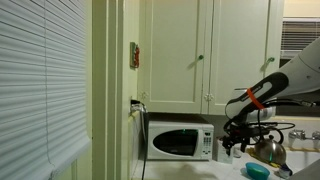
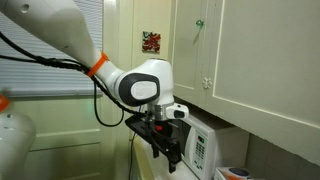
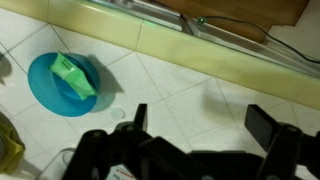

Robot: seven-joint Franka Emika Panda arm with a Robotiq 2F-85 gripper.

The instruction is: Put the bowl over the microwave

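Empty tiles (image 3: 195, 105) on the microwave's side of the bowl are under my open gripper, so I should swing back and go down toward the teal bowl (image 3: 64, 85).
The teal bowl (image 3: 63, 84) sits on the tiled counter at the left of the wrist view with a green object lying in it; it also shows in an exterior view (image 1: 256, 171) at the counter's front. The white microwave (image 1: 180, 141) stands on the counter against the wall, and its control-panel side shows in an exterior view (image 2: 203, 148). My gripper (image 3: 200, 122) is open and empty, hovering above bare tiles to the right of the bowl. In an exterior view it hangs (image 1: 234, 141) between the microwave and the kettle.
A shiny metal kettle (image 1: 270, 147) with a black handle stands right of the gripper. White cabinets (image 1: 205, 50) hang above the microwave. A cable (image 3: 250, 32) runs over the brown floor beyond the counter's tiled edge. A yellow-green object (image 3: 8, 140) lies at the wrist view's left edge.
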